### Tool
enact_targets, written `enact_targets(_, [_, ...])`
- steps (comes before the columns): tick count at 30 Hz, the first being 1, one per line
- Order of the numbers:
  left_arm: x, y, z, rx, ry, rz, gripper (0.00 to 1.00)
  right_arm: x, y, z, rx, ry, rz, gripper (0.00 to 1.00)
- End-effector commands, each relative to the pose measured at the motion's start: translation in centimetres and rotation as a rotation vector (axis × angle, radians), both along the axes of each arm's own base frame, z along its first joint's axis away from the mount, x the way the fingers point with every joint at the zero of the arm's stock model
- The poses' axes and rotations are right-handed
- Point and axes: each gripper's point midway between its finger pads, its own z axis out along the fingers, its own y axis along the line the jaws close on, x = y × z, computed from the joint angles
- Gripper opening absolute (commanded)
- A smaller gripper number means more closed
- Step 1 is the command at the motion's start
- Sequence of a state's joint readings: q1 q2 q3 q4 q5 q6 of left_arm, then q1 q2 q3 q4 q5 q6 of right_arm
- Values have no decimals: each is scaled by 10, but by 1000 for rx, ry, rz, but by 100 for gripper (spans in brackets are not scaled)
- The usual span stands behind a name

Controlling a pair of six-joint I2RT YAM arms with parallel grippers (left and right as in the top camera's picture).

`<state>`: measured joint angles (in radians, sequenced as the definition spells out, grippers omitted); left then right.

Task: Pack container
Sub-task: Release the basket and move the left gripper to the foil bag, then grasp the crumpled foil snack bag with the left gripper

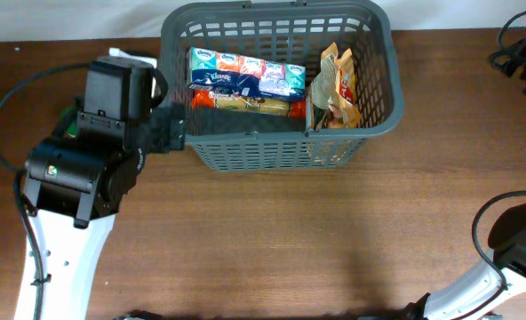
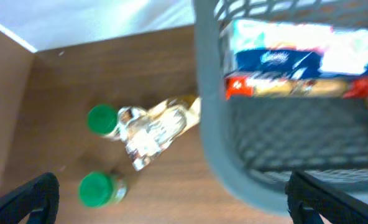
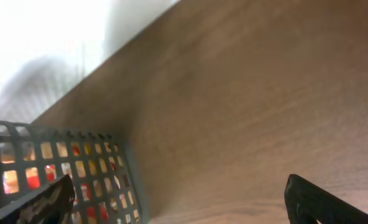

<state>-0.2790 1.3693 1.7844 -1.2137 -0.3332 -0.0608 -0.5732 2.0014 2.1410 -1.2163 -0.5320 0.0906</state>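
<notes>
The basket [image 1: 276,153] is between my right gripper and the shiny foil packet [image 2: 156,129] next to the green-lidded jars, so my left gripper should grab the foil packet next.
The dark grey slotted basket [image 1: 276,153] stands at the table's back centre. It holds a tissue pack [image 1: 245,73], a red packet [image 1: 245,104] and snack bags [image 1: 338,89]. My left gripper [image 2: 171,208] is open and empty, hovering above the table by the basket's left rim [image 2: 215,124]; in the overhead view it [image 1: 168,130] sits against the basket's left wall. Below it lie two green-lidded jars [image 2: 102,119] [image 2: 97,188] and a shiny foil packet [image 2: 153,130]. My right gripper [image 3: 178,205] is open and empty, with the basket's wall [image 3: 78,174] at its left.
The left arm [image 1: 85,169] covers the jars and foil packet in the overhead view. The right arm [image 1: 512,244] is at the right edge. My right gripper, with its black cable [image 1: 521,53], hovers at the back right. A white wall edge [image 2: 78,25] borders the table behind the jars.
</notes>
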Motion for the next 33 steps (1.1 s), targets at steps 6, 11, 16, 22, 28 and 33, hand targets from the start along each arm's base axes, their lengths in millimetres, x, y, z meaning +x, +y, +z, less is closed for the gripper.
enact_targets(6, [30, 75, -25, -137, 10, 370, 99, -1, 4, -11, 19, 27, 6, 99])
enact_targets(11, [65, 105, -65, -212, 92, 392, 100, -1, 4, -11, 19, 27, 6, 99])
enact_targets(16, [90, 119, -138, -234, 271, 416, 94, -1, 4, -11, 19, 27, 6, 99])
enact_targets(22, [107, 111, -217, -283, 452, 401, 89, -1, 4, -11, 19, 27, 6, 99])
enact_targets(28, [128, 113, -272, -286, 505, 404, 85, -1, 4, -11, 19, 27, 6, 99])
enact_targets(33, [140, 94, -280, -326, 509, 236, 70, -1, 4, -11, 19, 27, 6, 99])
